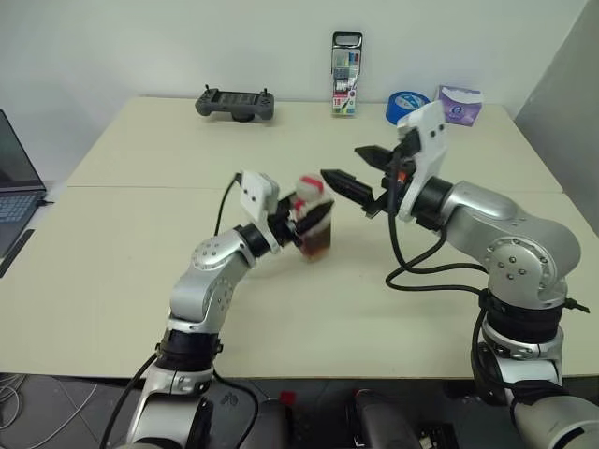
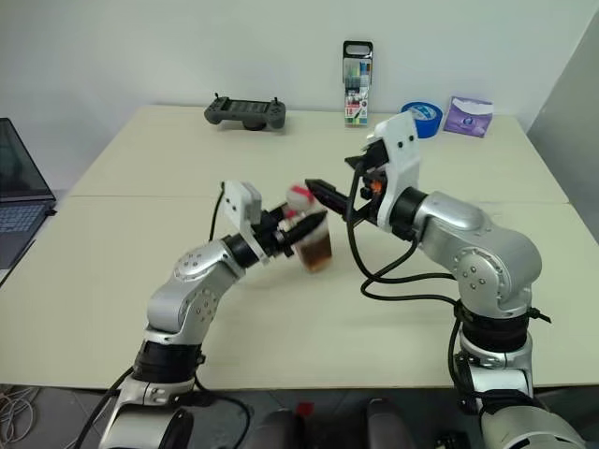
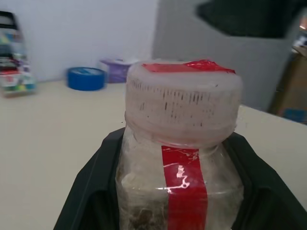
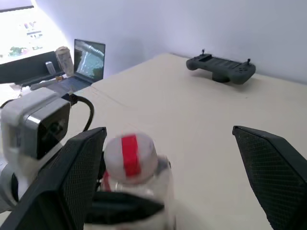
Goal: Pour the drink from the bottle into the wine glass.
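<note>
The cap [image 1: 311, 182] shuts the bottle's opening [image 1: 307, 193], so my right gripper should take hold of the cap and turn it while my left gripper keeps the bottle steady, before pouring.
My left gripper [image 1: 298, 224] is shut on the bottle [image 1: 314, 223], a small clear plastic one with a whitish cap [image 3: 182, 103] crossed by red tape. The black fingers [image 3: 91, 191] clamp its body just under the neck. It leans slightly, and the dark reddish-brown drink [image 1: 316, 245] sits in its bottom part. My right gripper [image 1: 358, 170] is open just right of and slightly above the cap, its tips pointing toward it; one finger [image 4: 72, 177] stands right beside the cap [image 4: 130, 153]. The wine glass is out of view.
Along the table's far edge [image 1: 281, 101] stand a grey game controller [image 1: 235, 103], a tall clear marker-pen case [image 1: 345, 75], a blue tape roll [image 1: 407, 105] and a purple tissue pack [image 1: 460, 103]. A laptop [image 1: 14, 187] sits at the far left.
</note>
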`<state>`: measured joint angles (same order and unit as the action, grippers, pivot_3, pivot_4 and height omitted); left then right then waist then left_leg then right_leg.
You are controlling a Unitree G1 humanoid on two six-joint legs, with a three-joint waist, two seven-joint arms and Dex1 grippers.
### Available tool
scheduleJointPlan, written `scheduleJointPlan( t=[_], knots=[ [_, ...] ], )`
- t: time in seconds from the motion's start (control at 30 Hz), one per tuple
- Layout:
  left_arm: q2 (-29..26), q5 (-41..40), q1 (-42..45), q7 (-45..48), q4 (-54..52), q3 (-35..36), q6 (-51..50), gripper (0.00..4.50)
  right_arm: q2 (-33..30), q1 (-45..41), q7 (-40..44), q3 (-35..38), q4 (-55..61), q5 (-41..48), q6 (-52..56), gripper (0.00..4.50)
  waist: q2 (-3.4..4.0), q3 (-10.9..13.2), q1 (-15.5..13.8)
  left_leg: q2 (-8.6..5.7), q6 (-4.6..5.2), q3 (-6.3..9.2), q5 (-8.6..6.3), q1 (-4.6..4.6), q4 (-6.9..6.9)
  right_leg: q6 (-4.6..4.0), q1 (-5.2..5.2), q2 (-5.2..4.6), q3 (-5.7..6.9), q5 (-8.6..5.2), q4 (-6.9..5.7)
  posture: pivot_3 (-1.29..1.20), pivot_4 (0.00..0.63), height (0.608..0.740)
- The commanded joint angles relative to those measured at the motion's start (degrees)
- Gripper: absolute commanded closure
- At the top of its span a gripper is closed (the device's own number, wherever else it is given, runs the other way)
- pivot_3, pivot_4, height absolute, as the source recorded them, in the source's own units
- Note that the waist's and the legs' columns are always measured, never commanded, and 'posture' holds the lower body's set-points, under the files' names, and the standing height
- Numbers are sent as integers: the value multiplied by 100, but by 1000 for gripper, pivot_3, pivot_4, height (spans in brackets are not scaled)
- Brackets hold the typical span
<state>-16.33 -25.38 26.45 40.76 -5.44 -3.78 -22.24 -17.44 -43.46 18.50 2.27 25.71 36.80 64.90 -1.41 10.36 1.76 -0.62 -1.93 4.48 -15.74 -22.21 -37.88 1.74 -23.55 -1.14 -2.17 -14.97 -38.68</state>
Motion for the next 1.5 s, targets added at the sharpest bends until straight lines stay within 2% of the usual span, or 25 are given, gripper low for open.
scheduleJointPlan(
  t=[0.03,0.17,0.43,0.53,0.7,0.73,0.83,0.87,0.9,0.97,1.0,1.17,1.3,1.43,1.5],
  knots=[
    [112,-150,69,147,-439,-176,-19,2347,110,116,-168,-97,244,47,111,0,0,0,-11,-1,0,3,0,0,-4,0,1,0,2,0,-4,0,150,740],
    [253,-17,124,82,-379,-270,55,2347,256,180,-281,-22,302,194,259,0,1,1,-8,-7,2,-3,0,0,-8,0,3,2,1,0,-5,0,150,740],
    [351,150,182,100,-276,-329,190,2347,144,308,-468,-111,432,45,382,0,1,1,-4,-2,2,-3,0,1,-4,0,1,4,2,0,-3,0,150,740],
    [316,224,183,138,-204,-335,254,2347,148,363,-587,-63,484,-24,348,584,1,1,-4,-2,2,-3,0,1,-5,0,1,5,2,0,-5,0,150,740],
    [301,296,259,122,-48,-242,294,2347,185,412,-707,99,534,-43,256,2280,2,1,-3,-3,2,-3,0,2,-4,1,1,7,3,0,-4,0,150,740],
    [282,313,284,128,17,-215,318,2347,180,385,-699,164,519,-25,224,2500,2,1,-3,-3,3,-3,0,2,-5,1,1,7,3,0,-4,0,150,740],
    [237,335,315,166,113,-207,363,2347,126,308,-594,252,472,67,153,2498,2,1,-2,-4,2,-5,0,2,-5,1,1,8,4,0,-4,0,150,740],
    [227,333,316,180,119,-210,363,2347,-5,259,-289,228,467,209,86,2498,2,1,-1,-4,2,-5,0,2,-4,1,1,8,3,0,-4,0,150,740],
    [218,326,319,195,113,-214,349,2347,-198,208,130,195,467,428,86,2498,3,2,-2,-4,3,-5,0,2,-4,1,1,8,3,0,-2,0,150,740],
    [208,280,312,233,73,-222,294,2347,-1060,229,1858,-17,603,1364,350,2498,11,9,-21,-8,3,-5,0,-1,-4,1,2,9,6,0,2,0,150,740],
    [208,268,307,242,58,-228,285,2347,-1453,295,2586,-155,645,1532,212,2498,16,11,-35,-17,3,-2,0,-8,-6,1,3,10,11,0,9,0,150,740],
    [177,218,280,275,-45,-325,231,2347,-1761,3,3753,-377,-750,919,-974,2498,15,12,41,-18,9,-17,-3,-4,-5,7,22,7,4,2,51,0,150,740],
    [126,202,297,239,-35,-289,236,2347,-1920,-12,4023,-592,-966,513,-1449,2499,20,17,18,-3,9,-15,-3,1,-4,7,22,12,6,3,50,0,150,740],
    [99,193,267,216,-55,-265,235,2347,-1808,13,3880,-427,-851,665,-1458,2499,20,16,-6,1,8,-2,-3,-10,-4,6,22,9,5,3,55,0,150,740],
    [107,197,245,208,-52,-283,244,2347,-1754,18,3683,-311,-691,745,-1371,1775,20,16,-7,-2,8,-1,-3,-17,-5,5,18,5,4,4,58,0,150,740]
  ],
)
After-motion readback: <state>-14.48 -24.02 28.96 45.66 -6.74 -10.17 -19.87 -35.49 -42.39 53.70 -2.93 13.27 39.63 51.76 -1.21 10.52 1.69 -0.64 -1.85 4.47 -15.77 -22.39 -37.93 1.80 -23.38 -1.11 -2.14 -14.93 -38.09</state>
